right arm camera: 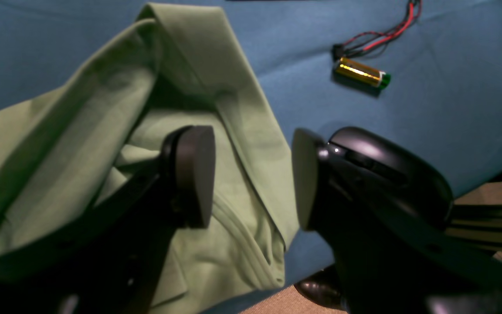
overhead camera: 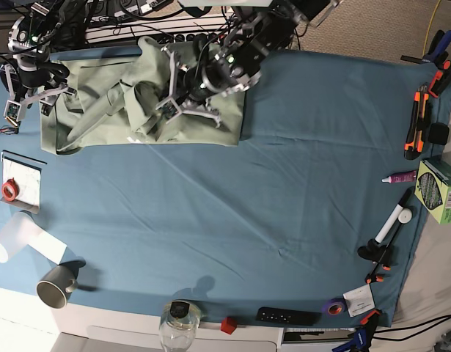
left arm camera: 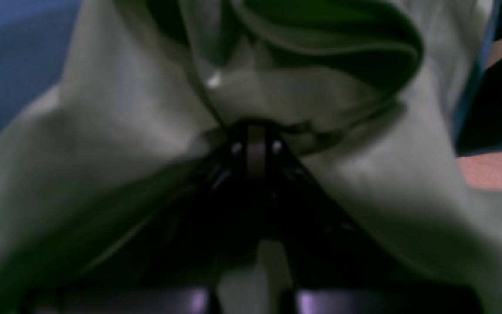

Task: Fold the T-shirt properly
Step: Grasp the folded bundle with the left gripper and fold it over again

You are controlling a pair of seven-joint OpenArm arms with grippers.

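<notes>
A raised fold of the T-shirt (overhead camera: pixel 141 108) is bunched up between the robot's grippers, so next the left gripper moves toward the right gripper and spreads the fold flatter.
The pale sage-green T-shirt (overhead camera: pixel 93 110) lies crumpled at the far left of the blue table cloth (overhead camera: pixel 247 205). My left gripper (overhead camera: pixel 160 108) reaches in from the back and is shut on a bunched fold of the T-shirt (left arm camera: pixel 116 131). In the left wrist view its fingertips (left arm camera: pixel 256 146) pinch the cloth, which drapes around them. My right gripper (right arm camera: pixel 251 179) is open above the shirt's left edge. One pad (right arm camera: pixel 196 174) hangs over the T-shirt (right arm camera: pixel 59 165) and the other pad (right arm camera: pixel 304 183) is above blue cloth. In the base view the right gripper (overhead camera: pixel 28 103) sits at the shirt's left border.
A battery (right arm camera: pixel 361 73) with red and black wires lies on the cloth beyond the right gripper. At the front left stand a grey mug (overhead camera: pixel 55 284), a white roll (overhead camera: pixel 20 238) and a glass jar (overhead camera: pixel 177 326). Hand tools (overhead camera: pixel 419 121) line the right edge.
</notes>
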